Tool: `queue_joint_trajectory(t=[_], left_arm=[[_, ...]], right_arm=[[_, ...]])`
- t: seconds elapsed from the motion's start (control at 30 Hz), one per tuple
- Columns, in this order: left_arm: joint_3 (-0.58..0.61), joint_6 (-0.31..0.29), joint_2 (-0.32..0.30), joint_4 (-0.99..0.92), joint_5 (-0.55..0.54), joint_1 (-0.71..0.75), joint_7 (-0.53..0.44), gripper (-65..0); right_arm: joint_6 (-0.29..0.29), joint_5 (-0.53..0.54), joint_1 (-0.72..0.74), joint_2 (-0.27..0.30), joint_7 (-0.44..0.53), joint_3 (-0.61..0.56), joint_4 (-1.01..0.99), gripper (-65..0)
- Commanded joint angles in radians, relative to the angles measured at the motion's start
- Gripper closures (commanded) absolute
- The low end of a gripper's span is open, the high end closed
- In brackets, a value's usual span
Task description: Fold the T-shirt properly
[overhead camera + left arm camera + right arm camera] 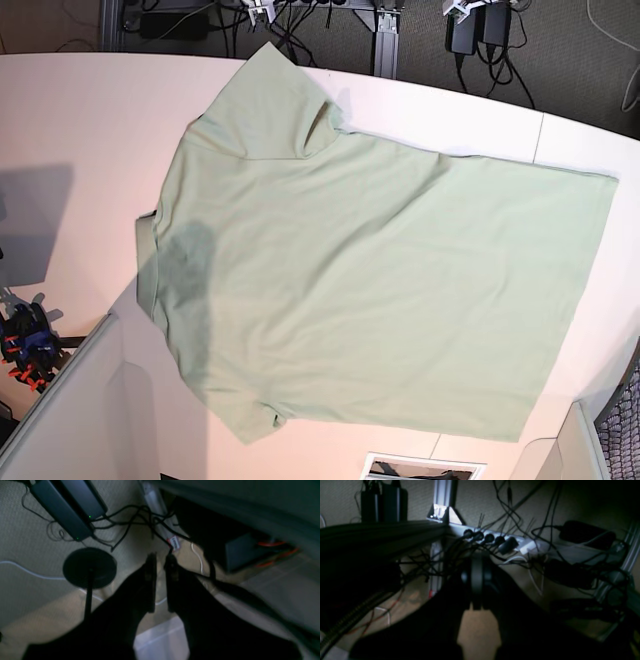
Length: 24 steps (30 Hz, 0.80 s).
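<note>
The T-shirt is flat and its top sleeve [265, 108] lies free. My right gripper should continue to go toward the T-shirt's shoulder edge [201, 120] and open its fingers beside the top sleeve.
The T-shirt [380, 290], pale sage green, lies spread flat on the white table [70, 120]. Its collar end points left and its hem right, with one sleeve at the top and one at the bottom. Only the tips of both arms appear in the base view, at its top edge. In the left wrist view my left gripper [160, 557] hangs off the table over the floor, with a narrow gap between its dark fingers and nothing in it. My right gripper [477, 557] also looks at the floor beside the table frame. Its fingers are pressed together and empty.
Below the left gripper are a round black stand base [89, 567], power bricks [67, 507] and loose cables. The right wrist view shows a power strip [495, 541], an aluminium frame post [442, 495] and tangled wires. Clamps [25, 345] sit at the table's left.
</note>
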Motion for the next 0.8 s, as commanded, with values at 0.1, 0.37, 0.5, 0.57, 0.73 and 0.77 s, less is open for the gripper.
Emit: queue_joint_trajectory(t=[0.1, 0.37, 0.5, 0.57, 0.73, 0.77], left_arm=[[0.001, -0.021, -0.042, 0.111, -0.020, 0.075, 0.000, -6.7], [-0.045, -0.074, -0.132, 0.442, -0.125, 0.249, 0.019, -6.7], [-0.179, -0.129, -0.155, 0.652, -0.182, 0.367, 0.037, -6.7], [-0.265, -0.160, -0.154, 0.773, -0.204, 0.431, 0.060, -6.8], [-0.406, -0.182, -0.155, 1.074, -0.287, 0.566, 0.135, -7.0], [-0.426, -0.182, -0.155, 1.127, -0.296, 0.591, 0.137, -7.6]], right_arm=[[0.029, 0.064, -0.090, 0.044, 0.011, 0.003, 0.096, 0.0], [0.047, 0.213, -0.266, 0.103, -0.055, 0.003, 0.346, 0.0], [0.046, 0.329, -0.380, 0.134, -0.126, 0.004, 0.538, 0.0], [0.046, 0.369, -0.440, 0.151, -0.142, 0.005, 0.649, 0.0], [0.046, 0.430, -0.589, 0.182, -0.170, 0.021, 0.948, 0.0], [0.046, 0.444, -0.613, 0.182, -0.195, 0.031, 1.005, 0.0]])
